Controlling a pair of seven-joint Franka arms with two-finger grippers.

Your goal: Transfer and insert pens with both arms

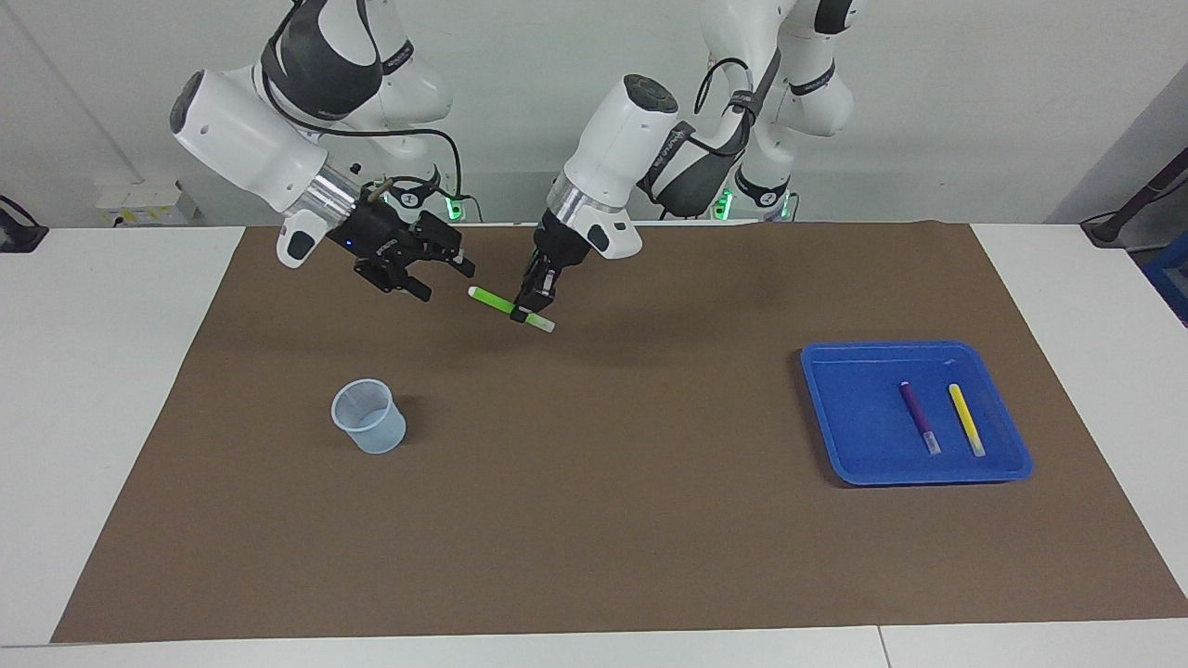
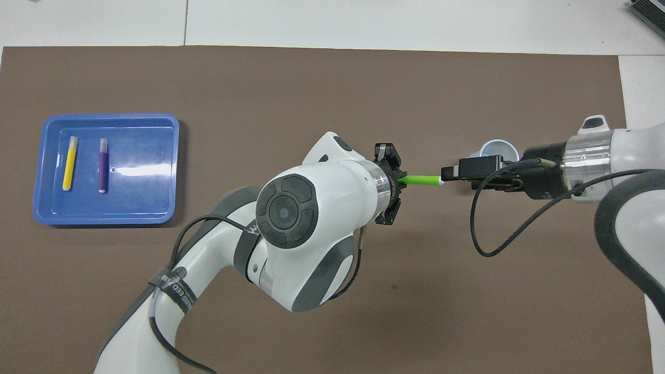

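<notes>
I am about to put the slim green pen into the cup. The cup's opening is much wider than the pen, so the pen will lean and stick out past the cup's rim.
My left gripper is shut on the bright green pen, holding it up over the brown mat, tilted, near its whitish end. The pen's free end points at my right gripper, which stands open just short of that end. In the overhead view the green pen sticks out from the left gripper and reaches the right gripper. The purple pen and the yellow pen lie side by side in the blue tray.
A translucent cup stands upright on the brown mat toward the right arm's end, partly covered by the right gripper in the overhead view. The tray sits toward the left arm's end. White table surrounds the mat.
</notes>
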